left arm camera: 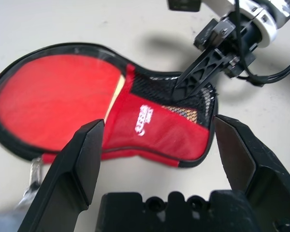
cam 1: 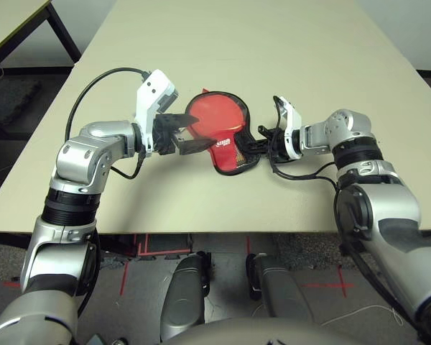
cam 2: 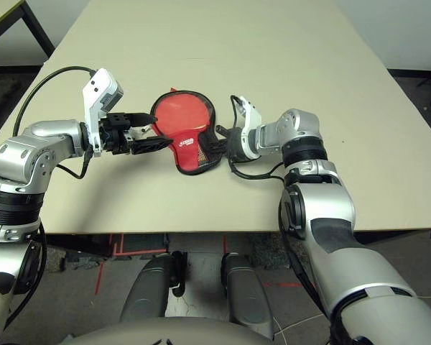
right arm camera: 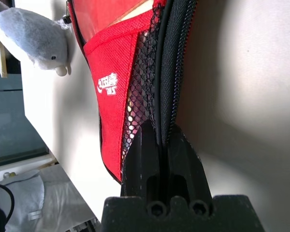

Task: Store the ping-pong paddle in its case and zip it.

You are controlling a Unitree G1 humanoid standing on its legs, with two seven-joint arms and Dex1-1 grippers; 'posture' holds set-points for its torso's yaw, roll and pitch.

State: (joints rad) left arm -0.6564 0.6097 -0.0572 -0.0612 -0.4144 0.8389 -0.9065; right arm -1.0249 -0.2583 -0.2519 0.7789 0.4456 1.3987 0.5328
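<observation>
The robot's right gripper grips the red case's narrow end [cam 1: 243, 156] and the left gripper is open, so the robot should keep pulling until the case nears the table's front edge [cam 1: 262, 231].
The red case [cam 1: 228, 147] lies flat on the table between my two grippers. Through its clear panel [left arm camera: 53, 96] I see the ping-pong paddle's red face, with a strip of its wooden handle [left arm camera: 117, 92] beside the logo. My right gripper [right arm camera: 159, 133] is shut on the black zip edging at the case's narrow mesh-pocket end [cam 1: 253, 146]. My left gripper [cam 1: 197, 135] hovers open at the case's left edge, nothing between its fingers [left arm camera: 82, 159]. A fluffy grey toy animal [right arm camera: 34, 36] lies at the case's left side.
The beige table [cam 1: 287, 57] stretches wide beyond the case, and its front edge [cam 1: 201, 230] runs close below my arms. A second table [cam 1: 14, 21] stands at the far left across a gap. Black cables loop from both wrists.
</observation>
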